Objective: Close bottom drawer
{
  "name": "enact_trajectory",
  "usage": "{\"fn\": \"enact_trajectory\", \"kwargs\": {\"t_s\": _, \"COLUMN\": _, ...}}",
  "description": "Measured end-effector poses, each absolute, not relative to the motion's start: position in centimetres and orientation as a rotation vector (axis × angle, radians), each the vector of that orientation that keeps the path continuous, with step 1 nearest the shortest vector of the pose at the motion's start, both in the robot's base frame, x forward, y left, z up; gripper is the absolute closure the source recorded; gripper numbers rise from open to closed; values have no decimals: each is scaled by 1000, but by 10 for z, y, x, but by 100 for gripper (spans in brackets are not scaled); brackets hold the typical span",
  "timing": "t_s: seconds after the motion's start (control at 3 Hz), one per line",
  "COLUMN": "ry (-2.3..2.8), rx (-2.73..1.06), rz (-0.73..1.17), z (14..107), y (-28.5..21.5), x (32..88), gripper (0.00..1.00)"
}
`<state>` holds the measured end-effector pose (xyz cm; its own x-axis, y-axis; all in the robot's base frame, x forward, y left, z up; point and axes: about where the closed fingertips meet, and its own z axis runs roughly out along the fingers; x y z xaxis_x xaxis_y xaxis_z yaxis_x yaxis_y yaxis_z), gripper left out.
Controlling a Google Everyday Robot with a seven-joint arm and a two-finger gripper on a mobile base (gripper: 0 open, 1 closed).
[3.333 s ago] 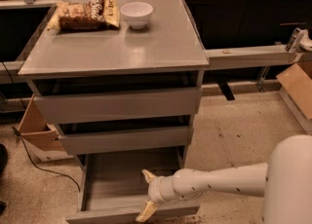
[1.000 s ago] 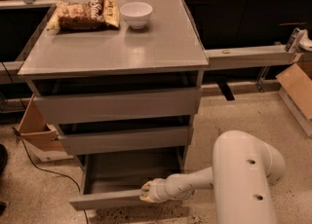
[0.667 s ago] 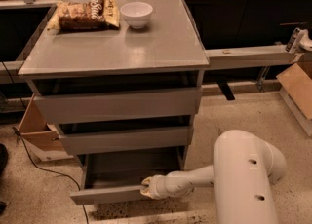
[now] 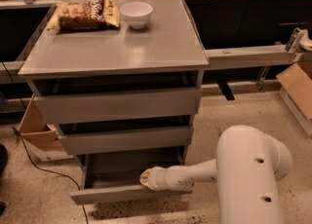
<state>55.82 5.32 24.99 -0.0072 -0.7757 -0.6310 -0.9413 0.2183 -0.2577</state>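
Note:
My gripper is above the bottom drawer's open inside (image 4: 125, 176). I should move back, lower my gripper in front of the front panel's side (image 4: 136, 195) and push the drawer closed.
The bottom drawer (image 4: 117, 193) of the grey cabinet (image 4: 117, 47) stands part open, its thin front panel sticking out a short way below the middle drawer (image 4: 124, 140). My gripper (image 4: 147, 179) is at the drawer's front panel, right of its middle, touching the panel's top edge. My white arm (image 4: 195, 173) reaches in from the right, low to the floor. The top drawer (image 4: 117, 104) and the middle drawer look pushed in.
A snack bag (image 4: 85, 13) and a white bowl (image 4: 136, 12) sit on the cabinet top. A cardboard box (image 4: 34, 133) stands on the floor left of the cabinet, another (image 4: 297, 86) at far right. A cable (image 4: 44, 169) runs over the floor at left.
The bottom drawer has slid further into the cabinet, with my gripper moving inward along with its front panel. My arm has stretched forward low to the floor.

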Motion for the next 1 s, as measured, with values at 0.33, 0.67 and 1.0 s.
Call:
{"fn": "enact_trajectory", "kwargs": {"t_s": 0.33, "ry": 1796, "rx": -1582, "rz": 291, "z": 275, "y": 61, "x": 557, "gripper": 100}}
{"fn": "enact_trajectory", "kwargs": {"t_s": 0.67, "ry": 1812, "rx": -1577, "rz": 365, "z": 280, "y": 74, "x": 534, "gripper": 100}}
{"fn": "enact_trajectory", "kwargs": {"t_s": 1.0, "ry": 1848, "rx": -1586, "rz": 506, "z": 260, "y": 91, "x": 498, "gripper": 100}}
